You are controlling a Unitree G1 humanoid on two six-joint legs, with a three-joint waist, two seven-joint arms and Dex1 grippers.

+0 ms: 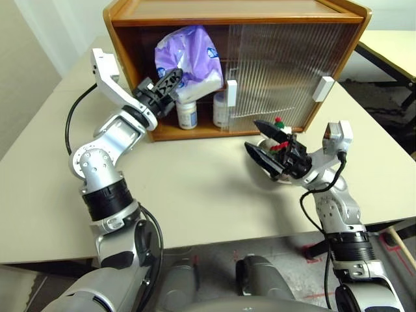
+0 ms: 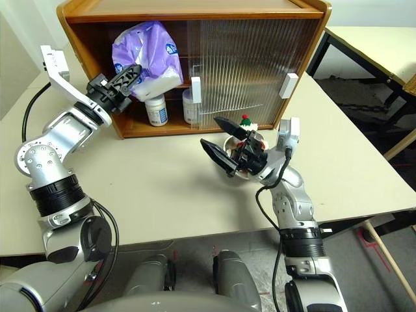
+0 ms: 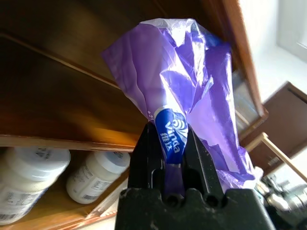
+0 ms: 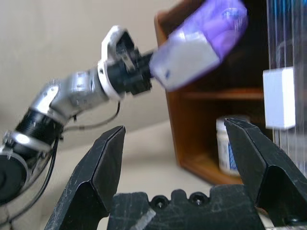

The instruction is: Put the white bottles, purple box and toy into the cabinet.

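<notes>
The purple box (image 2: 156,83) sticks out of the cabinet's opening at a slant, so my left gripper should put it down on the upper shelf (image 2: 187,83) and then push it farther in with closed fingers.
My left gripper (image 1: 174,75) is shut on one end of the purple box (image 1: 188,55), a lilac tissue pack, and holds it up in front of the open left half of the cabinet (image 1: 234,13), level with the upper shelf. In the left wrist view the fingers (image 3: 144,148) pinch the pack's wrapper (image 3: 192,91). Two white bottles (image 1: 187,114) (image 1: 221,109) stand on the lower shelf. My right gripper (image 1: 251,134) is open, hovering low over the table in front of the cabinet's shut door. The toy (image 2: 247,123), a snowman, sits right behind it, partly hidden.
A ribbed translucent door (image 1: 279,65) with white handles covers the cabinet's right half. A shallow dish (image 1: 268,182) lies under the right gripper and holds the toy. The pale table (image 1: 195,195) spreads wide in front of the cabinet. Another table (image 1: 390,42) stands at the far right.
</notes>
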